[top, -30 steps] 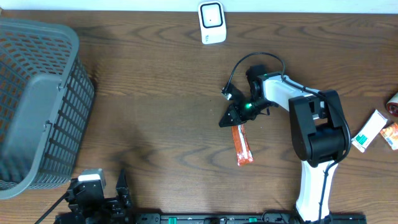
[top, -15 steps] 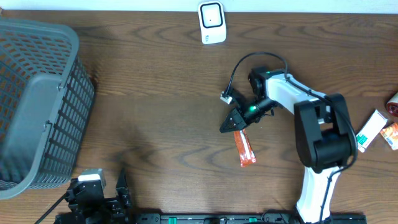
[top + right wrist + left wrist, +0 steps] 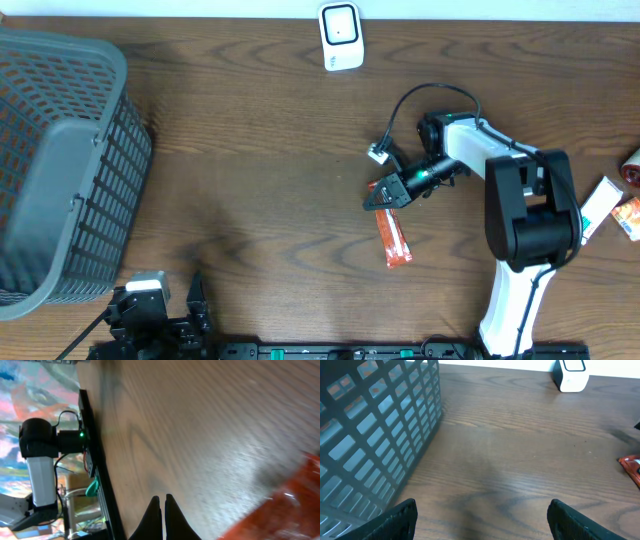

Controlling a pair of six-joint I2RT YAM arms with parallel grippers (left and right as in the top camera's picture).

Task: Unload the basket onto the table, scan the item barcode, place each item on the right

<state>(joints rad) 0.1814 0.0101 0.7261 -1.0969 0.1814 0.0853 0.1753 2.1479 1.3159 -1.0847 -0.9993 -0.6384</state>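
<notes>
Next, I move my right gripper back, open its fingers and put them on both sides of the packet's near half (image 3: 394, 240), because the gripper is closed and empty over the orange packet's far end.
An orange packet (image 3: 394, 236) lies flat on the wooden table, right of centre, and shows as a red blur (image 3: 295, 507) in the right wrist view. My right gripper (image 3: 369, 202) is shut with nothing between its fingers. Its tip sits low over the table at the packet's far end, beside or just touching it. The white scanner (image 3: 341, 36) stands at the table's back edge and also appears in the left wrist view (image 3: 571, 374). My left gripper (image 3: 481, 510) is open and empty, near the front left edge (image 3: 165, 305). The packet's end (image 3: 632, 466) peeks in at that view's right.
A grey mesh basket (image 3: 60, 170) fills the left side, close to my left gripper (image 3: 375, 420). At the far right edge lie a white box (image 3: 597, 208), a small orange packet (image 3: 629, 219) and a red item (image 3: 633, 166).
My right gripper has slid to the right, staying shut, and the orange packet has shifted slightly right with it. The left arm has not moved.
</notes>
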